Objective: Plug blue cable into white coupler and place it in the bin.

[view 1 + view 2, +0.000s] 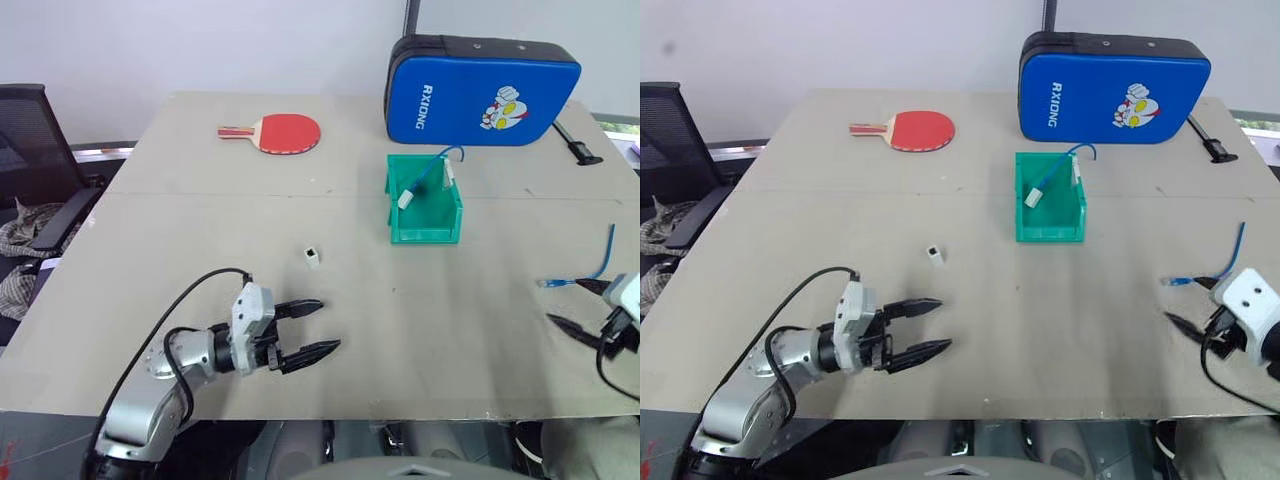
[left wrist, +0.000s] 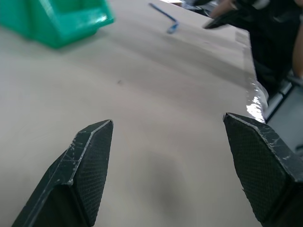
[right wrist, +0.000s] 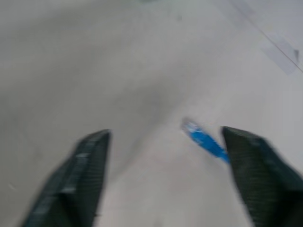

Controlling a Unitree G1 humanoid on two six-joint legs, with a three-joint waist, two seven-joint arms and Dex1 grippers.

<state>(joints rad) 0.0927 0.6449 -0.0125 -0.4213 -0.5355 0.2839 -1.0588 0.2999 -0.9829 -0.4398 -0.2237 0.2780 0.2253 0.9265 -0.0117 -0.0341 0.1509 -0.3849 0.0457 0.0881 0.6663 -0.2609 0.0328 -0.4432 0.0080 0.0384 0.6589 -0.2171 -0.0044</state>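
The blue cable (image 1: 572,282) will come along in one piece and keep a gentle curve when I carry it, because the loose tail (image 1: 610,245) holds a smooth arc to its loose end.
A loose blue cable (image 1: 603,258) lies near the table's right edge, its clear plug (image 1: 548,284) pointing left. My right gripper (image 1: 566,303) stands open around that plug end. In the right wrist view the plug (image 3: 202,139) lies on the table between the fingers, close to one finger and not pinched. A tiny white coupler (image 1: 313,256) sits alone mid-table. My left gripper (image 1: 329,327) hovers open and empty just in front of it. The green bin (image 1: 440,228) stands beyond, holding a second blue cable (image 1: 441,163) with a white block (image 1: 405,199) on its end.
A blue padded case (image 1: 480,90) stands at the back behind the bin. A red table-tennis paddle (image 1: 285,133) lies at the back left. A black chair (image 1: 30,150) stands beside the table's left edge. The table's front edge runs close under both grippers.
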